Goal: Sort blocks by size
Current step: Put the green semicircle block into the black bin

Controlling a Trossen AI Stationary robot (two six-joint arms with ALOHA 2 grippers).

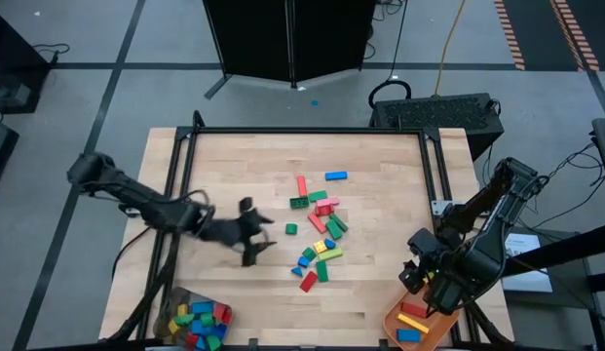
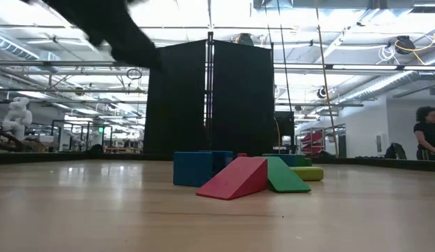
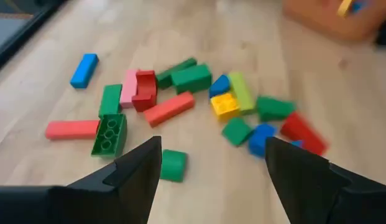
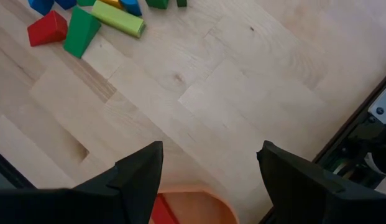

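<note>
My left gripper is moving toward the small green block [image 1: 291,228], which lies clear of the pile [image 1: 321,216] with space for both open fingers. It should keep going until they straddle the block.
Many blocks [image 1: 317,229] in red, green, blue, yellow and pink lie loose on the wooden table's middle; they also show in the left wrist view [image 3: 180,102] and the low view [image 2: 235,178]. My left gripper [image 1: 262,235] is open and empty above the table, left of the pile, pointing toward it. A small green block [image 3: 173,165] lies just ahead of it [image 3: 211,162]. My right gripper [image 1: 419,273] is open and empty [image 4: 211,174] above the far end of the orange tray [image 1: 392,324].
A grey container [image 1: 175,304] with several blocks stands at the near left corner. The orange tray at the near right holds a few blocks, one red [image 4: 158,211]. A raised frame [image 1: 302,132] borders the table. A person [image 2: 427,136] stands far behind.
</note>
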